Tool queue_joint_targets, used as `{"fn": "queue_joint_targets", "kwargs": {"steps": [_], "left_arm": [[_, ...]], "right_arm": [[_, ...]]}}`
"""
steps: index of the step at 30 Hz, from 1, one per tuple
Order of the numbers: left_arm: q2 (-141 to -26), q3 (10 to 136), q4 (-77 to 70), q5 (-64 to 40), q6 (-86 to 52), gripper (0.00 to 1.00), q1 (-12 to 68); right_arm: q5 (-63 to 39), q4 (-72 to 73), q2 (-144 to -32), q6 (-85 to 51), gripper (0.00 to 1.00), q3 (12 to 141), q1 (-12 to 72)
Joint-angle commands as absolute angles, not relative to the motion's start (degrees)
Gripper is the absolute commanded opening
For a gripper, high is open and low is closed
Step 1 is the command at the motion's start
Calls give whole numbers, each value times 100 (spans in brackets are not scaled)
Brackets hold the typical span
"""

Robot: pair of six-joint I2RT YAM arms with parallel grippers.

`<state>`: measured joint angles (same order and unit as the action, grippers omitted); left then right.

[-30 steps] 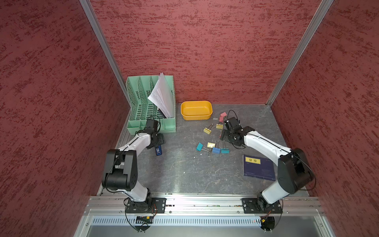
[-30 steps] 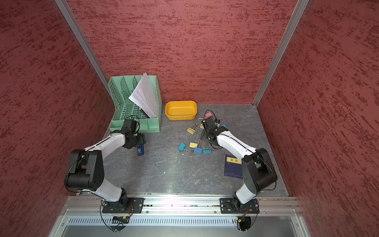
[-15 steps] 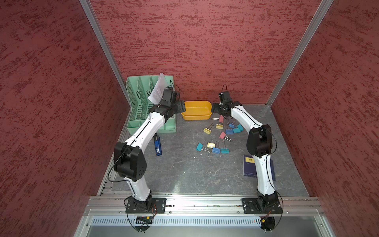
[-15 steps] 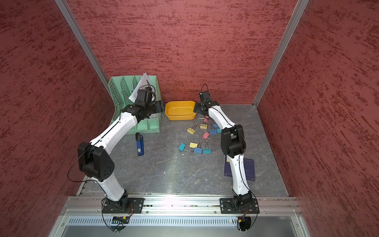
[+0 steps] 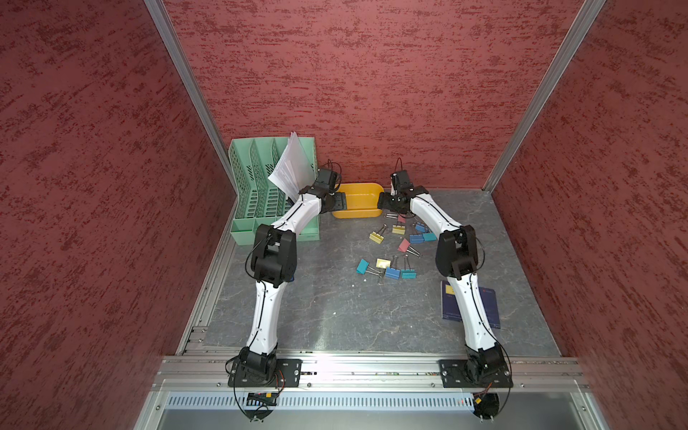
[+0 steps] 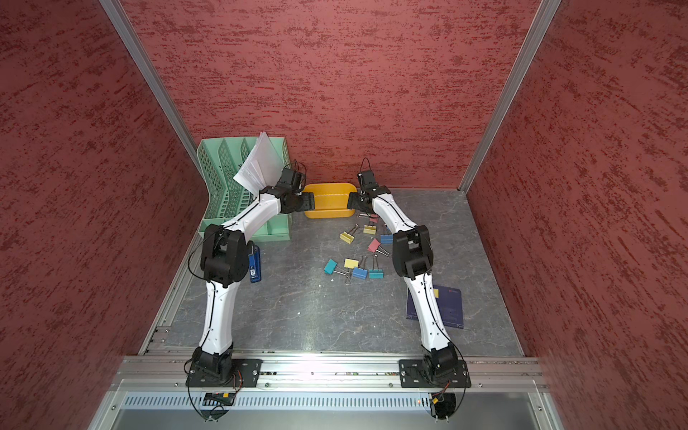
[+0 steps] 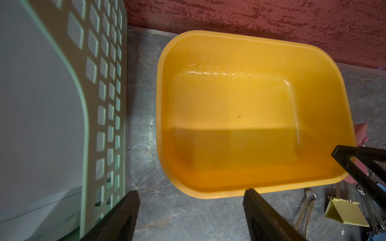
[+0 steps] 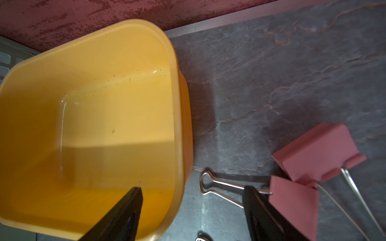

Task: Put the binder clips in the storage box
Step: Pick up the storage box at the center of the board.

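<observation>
The storage box is standing at the back wall (image 5: 362, 199) behind the binder clips. My left gripper and my right gripper should first carry the storage box to the clear front (image 5: 373, 315).
The yellow storage box (image 5: 359, 193) (image 6: 329, 199) stands at the back wall; its inside (image 7: 240, 108) (image 8: 94, 116) shows nothing in it. My left gripper (image 5: 340, 203) (image 7: 191, 192) is open at the box's left end, nothing between its fingers. My right gripper (image 5: 383, 201) (image 8: 192, 188) is open at the right end, one finger (image 8: 125, 208) over the box's inside and one outside its wall. Several binder clips lie loose on the table in front of the box: yellow (image 5: 376, 237), pink (image 5: 404, 245), teal (image 5: 362, 266), blue (image 6: 359, 273). Two pink clips (image 8: 319, 152) lie beside the right gripper.
A mint-green file organizer (image 5: 260, 193) (image 7: 100, 87) with white papers (image 5: 294, 167) stands left of the box, close to the left gripper. A dark blue stapler (image 6: 254, 264) lies by the left arm's elbow. A dark blue booklet (image 6: 448, 305) lies under the right arm.
Both arms have stretched from the middle of the table to the back, the left from the stapler and the right from the clips. Each gripper now sits at an end of the box.
</observation>
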<state>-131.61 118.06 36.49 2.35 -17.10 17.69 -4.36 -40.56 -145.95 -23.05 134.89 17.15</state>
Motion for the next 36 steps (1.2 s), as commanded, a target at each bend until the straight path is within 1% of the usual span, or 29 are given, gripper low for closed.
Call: {"fn": "queue_joint_targets", "kwargs": {"steps": [1, 7, 9, 13, 15, 18, 20, 21, 22, 23, 24, 29, 30, 33, 35, 36], "left_arm": [[-13435, 12249, 3840, 176, -1661, 82, 1767], [-14120, 13162, 4429, 305, -1568, 80, 1767], [-14210, 13236, 4535, 382, -1586, 78, 1764], [-14253, 13201, 4596, 571, -1586, 78, 1760], [-14314, 13223, 4606, 573, -1592, 78, 1749], [-14527, 13414, 4660, 522, -1584, 76, 1764], [-14735, 13677, 4787, 503, -1538, 72, 1782], [-14843, 13814, 4839, 501, -1515, 69, 1789], [-14924, 13922, 4851, 488, -1478, 65, 1806], [-14972, 13971, 4847, 480, -1454, 60, 1815], [-15001, 14001, 4840, 494, -1450, 55, 1811], [-15012, 13974, 4670, 514, -1337, 33, 1801], [-14997, 13973, 4658, 490, -1326, 30, 1802], [-14733, 13675, 4528, 448, -1307, 23, 1811], [-14351, 13189, 4249, 421, -1318, 19, 1828], [-14107, 12874, 4094, 435, -1317, 18, 1837]], "right_arm": [[-545, -4025, -14808, -2215, 79, 13775, 1694], [-548, -4131, -15038, -2125, 77, 14129, 1690], [-519, -4148, -15063, -2110, 77, 14159, 1690], [-519, -4131, -15123, -2058, 76, 14158, 1688], [-518, -4131, -15172, -2057, 73, 14159, 1692], [-579, -4089, -15247, -2082, 64, 14158, 1693], [-626, -4044, -15267, -2100, 57, 14151, 1693], [-660, -4019, -15279, -2104, 51, 14151, 1693], [-738, -3987, -15277, -2100, 43, 14150, 1690], [-779, -3965, -15268, -2101, 37, 14149, 1688], [-803, -3964, -15243, -2109, 34, 14146, 1689], [-801, -3515, -14819, -2153, 30, 13553, 1691], [-813, -3436, -14715, -2162, 27, 13425, 1692], [-908, -3323, -14427, -2182, 18, 13106, 1695], [-876, -3315, -14156, -2149, 9, 12882, 1728], [-830, -3271, -13966, -2121, 7, 12704, 1761]]}}
